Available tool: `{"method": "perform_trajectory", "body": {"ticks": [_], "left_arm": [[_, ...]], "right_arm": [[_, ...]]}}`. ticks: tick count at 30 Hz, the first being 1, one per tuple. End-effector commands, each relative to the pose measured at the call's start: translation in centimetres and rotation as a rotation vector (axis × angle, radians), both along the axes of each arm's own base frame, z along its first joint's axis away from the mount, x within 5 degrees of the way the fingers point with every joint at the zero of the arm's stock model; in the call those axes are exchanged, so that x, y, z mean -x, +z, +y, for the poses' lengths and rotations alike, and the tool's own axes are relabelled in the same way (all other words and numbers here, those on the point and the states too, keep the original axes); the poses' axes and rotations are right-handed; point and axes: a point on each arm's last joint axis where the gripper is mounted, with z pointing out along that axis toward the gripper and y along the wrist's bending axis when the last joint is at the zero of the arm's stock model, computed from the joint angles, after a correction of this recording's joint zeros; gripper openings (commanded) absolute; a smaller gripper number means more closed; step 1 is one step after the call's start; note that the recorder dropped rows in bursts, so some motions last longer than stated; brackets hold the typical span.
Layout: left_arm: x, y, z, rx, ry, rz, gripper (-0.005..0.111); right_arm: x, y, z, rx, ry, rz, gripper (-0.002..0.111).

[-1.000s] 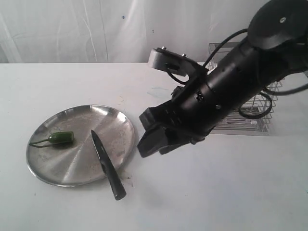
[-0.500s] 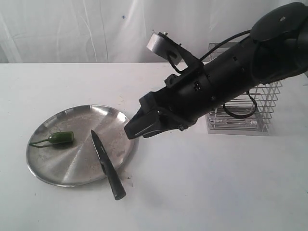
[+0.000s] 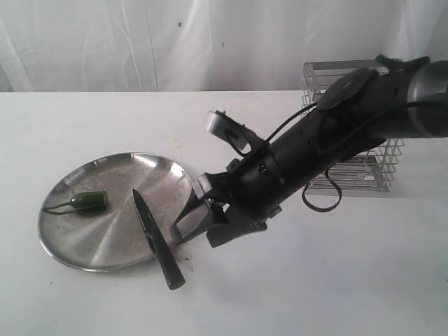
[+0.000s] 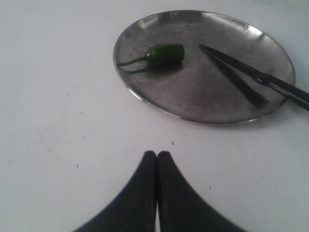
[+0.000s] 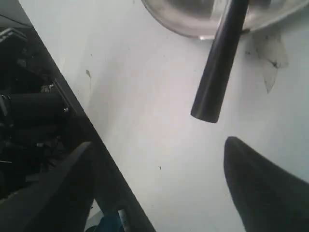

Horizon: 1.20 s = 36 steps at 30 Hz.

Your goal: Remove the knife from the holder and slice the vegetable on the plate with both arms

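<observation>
I should keep moving my open right gripper forward until its fingers are on either side of the knife's handle [image 3: 166, 260], because the black knife's loose end [image 3: 175, 281] sticks out past the plate's rim toward the gripper.
The steel plate [image 3: 77, 238] lies on the white table at the left. The dark green pepper [image 3: 89, 201] rests on its left part. The black knife [image 3: 155, 241] lies with its blade on the plate and its handle out over the near rim. My right gripper [image 3: 194, 238] is open, low over the table just right of the handle. In the right wrist view the handle [image 5: 217, 72] ends just ahead of the open right gripper [image 5: 160, 142]. My left gripper [image 4: 157, 154] is shut and empty, short of the plate [image 4: 193, 104], pepper [image 4: 164, 53] and knife [image 4: 251, 75].
The wire holder [image 3: 336, 70] stands at the back right, partly behind the right arm. The table's edge [image 5: 72, 106] and dark robot parts beyond it show in the right wrist view. A white curtain closes the back.
The right arm has swung down and left. Its gripper dropped from above the plate's right rim to a spot above the table beside the knife handle. Knife, pepper and plate have not moved.
</observation>
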Motion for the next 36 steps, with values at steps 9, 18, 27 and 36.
{"method": "perform_trajectory", "body": {"ticks": [9, 18, 27, 36], "left_arm": [[0.0, -0.1, -0.1, 0.009, -0.006, 0.001, 0.0], [0.0, -0.1, -0.1, 0.009, -0.006, 0.001, 0.0], [0.0, -0.1, -0.1, 0.009, -0.006, 0.001, 0.0], [0.0, -0.1, -0.1, 0.009, -0.006, 0.001, 0.0]], "right_arm": [[-0.8, -4.6, 0.5, -0.009, 0.001, 0.149, 0.068], [-0.7, -6.0, 2.2, -0.031, 0.027, 0.157, 0.068], [-1.4, -7.1, 4.4, -0.059, 0.021, 0.161, 0.068], [-1.6, -7.5, 5.0, -0.031, -0.013, 0.113, 0.068]]}}
